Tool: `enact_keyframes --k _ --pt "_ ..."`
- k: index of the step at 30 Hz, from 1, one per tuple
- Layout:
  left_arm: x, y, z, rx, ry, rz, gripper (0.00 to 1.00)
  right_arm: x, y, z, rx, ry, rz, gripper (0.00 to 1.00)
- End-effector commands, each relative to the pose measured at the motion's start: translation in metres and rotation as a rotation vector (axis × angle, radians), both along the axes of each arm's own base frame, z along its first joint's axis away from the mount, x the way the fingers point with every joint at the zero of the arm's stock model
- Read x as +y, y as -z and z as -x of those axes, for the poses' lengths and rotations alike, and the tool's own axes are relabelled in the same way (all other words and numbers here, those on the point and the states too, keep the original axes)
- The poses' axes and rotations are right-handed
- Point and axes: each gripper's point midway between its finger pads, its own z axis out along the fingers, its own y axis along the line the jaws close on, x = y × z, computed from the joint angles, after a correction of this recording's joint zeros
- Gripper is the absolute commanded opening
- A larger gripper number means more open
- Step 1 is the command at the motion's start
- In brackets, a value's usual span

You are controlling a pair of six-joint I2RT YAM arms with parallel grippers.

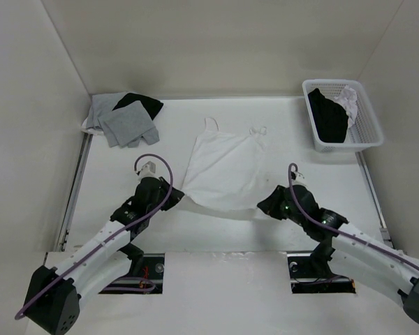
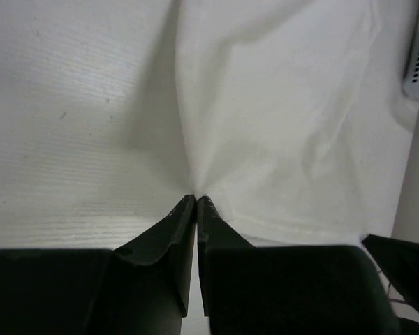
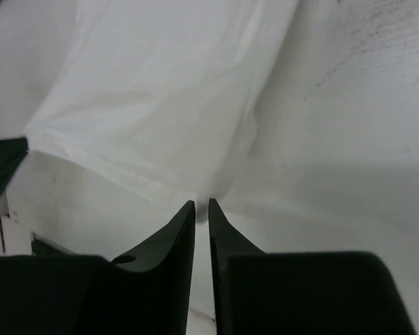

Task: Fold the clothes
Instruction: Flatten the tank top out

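The white camisole's hem corner (image 3: 206, 193) rests shallowly between my right gripper's slightly parted fingers, so next I open them and close them tightly on the hem (image 1: 251, 209) before lifting.
The white top (image 1: 223, 171) lies flat in the middle of the table, its two thin straps pointing to the far side. My left gripper (image 1: 176, 197) is shut on the near left corner of its hem, and in the left wrist view the cloth (image 2: 286, 125) puckers into the tips of that gripper (image 2: 196, 197). My right gripper (image 1: 263, 208) is at the near right corner. In the right wrist view its jaws (image 3: 202, 202) stand almost together, with the hem of the top (image 3: 167, 91) right at the tips but not yet pinched. The hem runs between the two grippers.
A pile of grey and black garments (image 1: 126, 115) sits at the far left corner. At the far right stands a white mesh basket (image 1: 366, 132) holding black and whitish cloths. White walls close in the table on three sides.
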Motion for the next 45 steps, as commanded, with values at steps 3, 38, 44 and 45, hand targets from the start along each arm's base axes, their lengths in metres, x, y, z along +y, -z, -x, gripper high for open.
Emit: enact_keyframes --k 3,38,44,45 --pt "0.007 -0.023 -0.006 -0.042 -0.003 -0.007 0.05 -0.028 0.028 0.041 0.151 0.006 0.124 0.36" --pt "0.017 -0.026 -0.014 -0.071 -0.032 -0.014 0.05 0.024 0.051 -0.002 0.132 -0.004 0.054 0.23" --pt "0.014 -0.038 -0.020 -0.102 -0.032 0.001 0.05 0.034 0.038 -0.003 0.112 -0.031 0.031 0.05" --pt "0.013 -0.045 -0.022 -0.119 -0.033 0.009 0.05 0.036 0.030 -0.004 0.093 -0.033 0.014 0.02"
